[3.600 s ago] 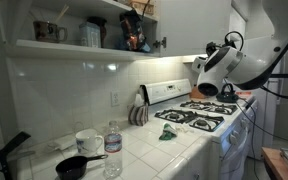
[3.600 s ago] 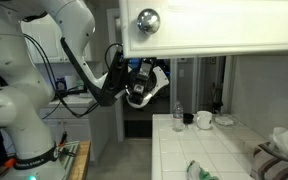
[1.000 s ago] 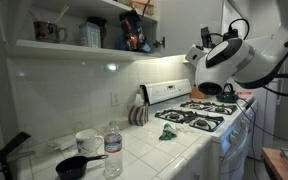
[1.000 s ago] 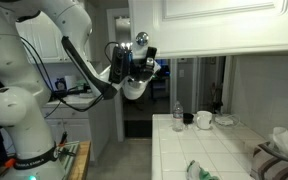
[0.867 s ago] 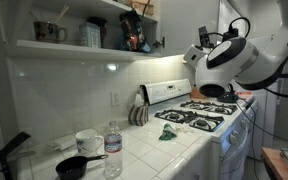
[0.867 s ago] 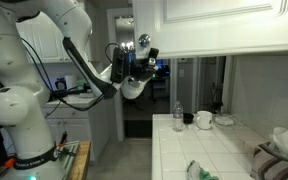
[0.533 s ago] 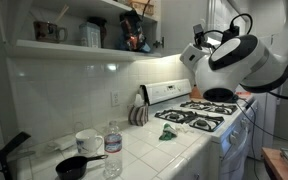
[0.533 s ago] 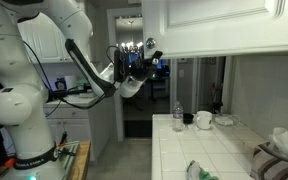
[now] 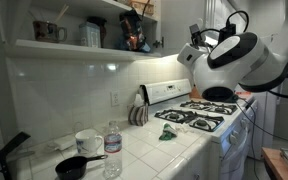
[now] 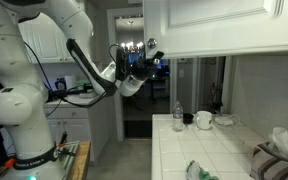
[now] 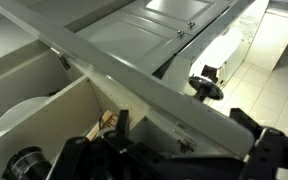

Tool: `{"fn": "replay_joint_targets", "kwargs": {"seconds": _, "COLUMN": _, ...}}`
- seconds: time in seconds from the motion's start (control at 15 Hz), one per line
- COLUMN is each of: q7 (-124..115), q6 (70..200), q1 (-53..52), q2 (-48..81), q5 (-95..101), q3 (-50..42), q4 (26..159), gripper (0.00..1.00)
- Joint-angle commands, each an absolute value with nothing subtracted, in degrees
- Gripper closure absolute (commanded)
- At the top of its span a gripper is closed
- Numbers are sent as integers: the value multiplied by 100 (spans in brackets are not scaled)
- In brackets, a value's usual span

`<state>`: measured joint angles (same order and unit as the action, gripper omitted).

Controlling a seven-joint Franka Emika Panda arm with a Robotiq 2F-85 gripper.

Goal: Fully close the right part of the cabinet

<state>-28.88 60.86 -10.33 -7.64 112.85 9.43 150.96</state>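
My gripper's open fingers are on both sides of the door's edge (image 11: 144,88), where moving on will drag the door wider. I should back my gripper clear before I push the door shut.
The cabinet (image 9: 74,45) is a white wall unit with open shelves of cups and jars. Its right door (image 10: 224,25) is a white panelled door, still swung partly out. The door's small metal knob (image 10: 154,43) sits at the lower corner and also shows in the wrist view (image 11: 206,88). My gripper (image 10: 144,62) is raised against the door's lower edge by the knob, as the exterior view (image 9: 194,40) also shows. In the wrist view the door's edge (image 11: 154,85) runs diagonally between my spread fingers (image 11: 174,152). The gripper is open and holds nothing.
A white stove (image 9: 199,115) stands below the arm. On the tiled counter (image 9: 134,160) are a water bottle (image 9: 113,150), a black pan (image 9: 79,166) and a white mug (image 9: 87,140). The bottle (image 10: 178,114) and mug (image 10: 202,120) show from the far side too.
The door has swung further toward the cabinet, its knob shifting with it. My gripper has risen and moved along with the door's lower edge.
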Motion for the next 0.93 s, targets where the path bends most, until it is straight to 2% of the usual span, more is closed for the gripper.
{"fn": "replay_joint_targets", "kwargs": {"seconds": 0.0, "q7": -2829, "q6": 5710, "q1": -1308, "q2": -416, "q5": 11520, "q3": 1258, "q4": 14828, "gripper": 0}}
{"fn": "replay_joint_targets", "kwargs": {"seconds": 0.53, "q7": -3320, "q6": 4867, "q1": -1768, "q2": 675, "q5": 11349, "q3": 1801, "q4": 14447, "gripper": 0}}
{"fn": "replay_joint_targets", "kwargs": {"seconds": 0.87, "q7": -3743, "q6": 5435, "q1": -1796, "q2": 314, "q5": 11120, "q3": 1921, "q4": 14455, "gripper": 0}}
